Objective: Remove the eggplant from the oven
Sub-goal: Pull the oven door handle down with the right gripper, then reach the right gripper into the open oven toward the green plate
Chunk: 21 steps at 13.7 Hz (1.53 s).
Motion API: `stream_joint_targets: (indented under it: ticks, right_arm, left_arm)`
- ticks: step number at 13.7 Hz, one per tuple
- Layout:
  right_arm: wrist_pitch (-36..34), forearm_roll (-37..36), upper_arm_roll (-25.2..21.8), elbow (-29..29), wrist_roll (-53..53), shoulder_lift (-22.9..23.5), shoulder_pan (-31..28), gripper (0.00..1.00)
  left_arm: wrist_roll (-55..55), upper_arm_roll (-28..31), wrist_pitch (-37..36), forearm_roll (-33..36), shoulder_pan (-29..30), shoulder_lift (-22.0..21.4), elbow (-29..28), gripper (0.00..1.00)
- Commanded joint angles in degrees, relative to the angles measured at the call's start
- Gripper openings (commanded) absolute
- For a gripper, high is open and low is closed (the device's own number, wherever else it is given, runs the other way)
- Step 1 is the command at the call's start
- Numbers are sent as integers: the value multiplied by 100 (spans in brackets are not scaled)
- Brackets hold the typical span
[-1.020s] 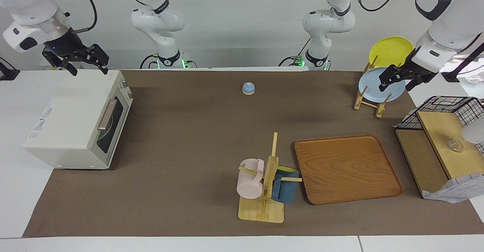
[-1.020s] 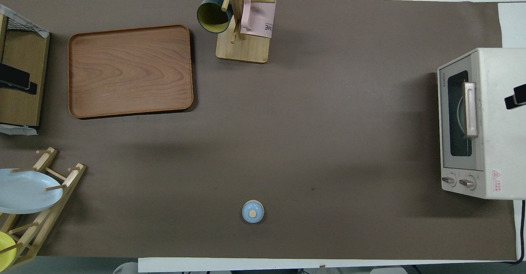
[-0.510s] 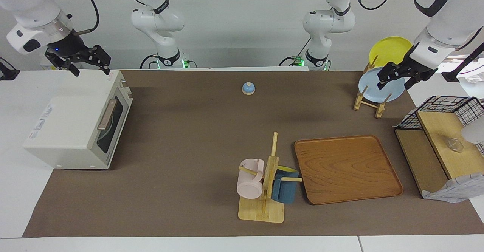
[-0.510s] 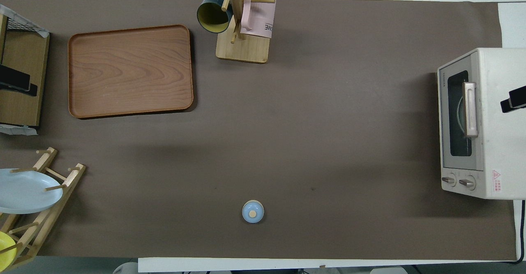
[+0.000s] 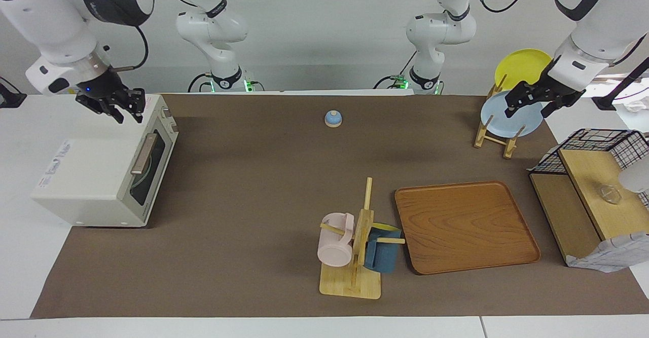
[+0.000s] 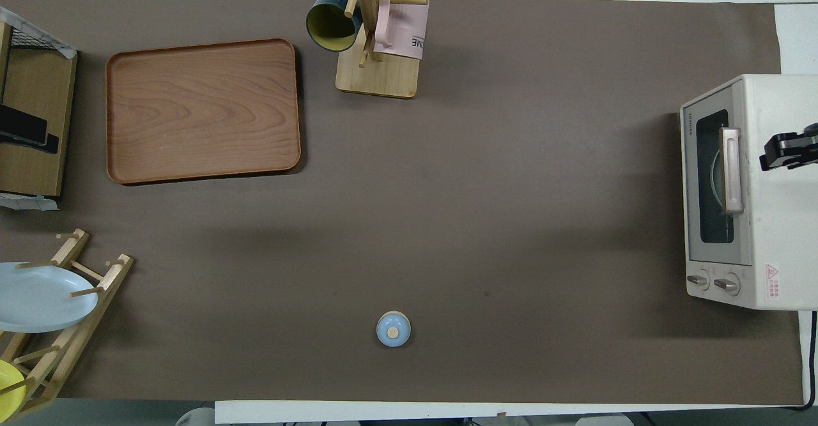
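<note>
The eggplant will come along on the plate when I carry the plate out, because a pale plate rim (image 6: 715, 182) can be seen through the dark glass.
The cream-white oven (image 5: 96, 176) stands at the right arm's end of the table; it also shows in the overhead view (image 6: 767, 190). Its dark glass door is closed, with the tan handle (image 5: 143, 153) up against the front. The eggplant is hidden; a pale plate rim shows dimly through the glass. My right gripper (image 5: 129, 111) is open and empty, in the air over the oven's top near the door edge; the overhead view shows it (image 6: 783, 154) beside the handle. My left gripper (image 5: 527, 106) is open and empty, waiting in the air by the plate rack.
A wooden tray (image 5: 466, 226) and a mug tree (image 5: 355, 247) with a pink and a dark blue mug stand farther from the robots. A small blue bell (image 5: 333, 118) sits near the robots. A plate rack (image 5: 499, 135), a wire basket (image 5: 598, 145) and a wooden shelf are at the left arm's end.
My right gripper has come down and moved over the oven's top toward the door edge, turning its wrist. My left gripper has barely shifted. The oven door stays closed.
</note>
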Motion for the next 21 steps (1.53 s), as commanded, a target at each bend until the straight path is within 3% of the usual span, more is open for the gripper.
stream_joint_targets:
  ticks: [1,4,6,14,21]
  right_arm:
    - [267,-122,21,-488,369,-128,59,0]
    - [460,-139,21,-575,511,83,59,0]
    - [687,-235,21,-891,494,39,94,0]
    - [1190,-702,29,-1165,142,92,94,0]
    - [1760,-623,38,-1235,440,539,497,0]
  left_arm:
    - [-56,6,-31,-32,-25,-148,-143,100]
    - [-56,6,-57,-32,-25,-148,-143,100]
    - [-56,6,-66,-32,-33,-148,-143,100]
    - [-56,6,-31,-32,-16,-140,-143,100]
    - [-56,15,-31,-32,2,-148,-143,100]
